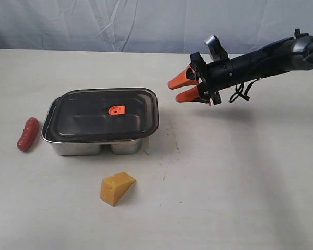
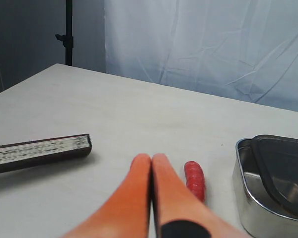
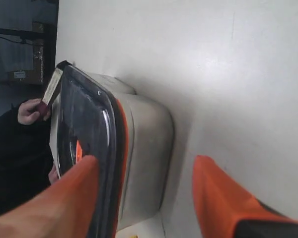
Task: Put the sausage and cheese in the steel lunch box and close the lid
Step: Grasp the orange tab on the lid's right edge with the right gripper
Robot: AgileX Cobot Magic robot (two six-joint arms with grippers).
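The dark lid's edge (image 1: 155, 120) sticks out past the steel lunch box and faces my right gripper's open fingers, so I should move in next until the fingers are on both sides of the lid's edge.
The steel lunch box (image 1: 96, 147) stands left of centre with the dark lid (image 1: 94, 117) resting on it, slightly askew, its orange valve tab (image 1: 116, 110) on top. The dark-red sausage (image 1: 27, 134) lies on the table just left of the box. The yellow cheese (image 1: 116, 188) sits in front of it. My right gripper (image 1: 175, 91) hovers open to the right of the box, apart from it, holding nothing. In the right wrist view the gripper (image 3: 145, 163) frames the box (image 3: 146, 144) and the lid (image 3: 87, 124). My left gripper (image 2: 150, 159) is shut and empty beside the sausage (image 2: 194, 179); the box (image 2: 251, 203) and lid (image 2: 283, 168) show nearby. The exterior view leaves it out.
A flat dark book-like object (image 2: 39, 151) is held in a person's hand over the table beyond the left gripper. A person's hand (image 3: 32, 110) shows past the far side of the box. A pale backdrop (image 1: 146, 23) hangs behind the white table (image 1: 240, 182).
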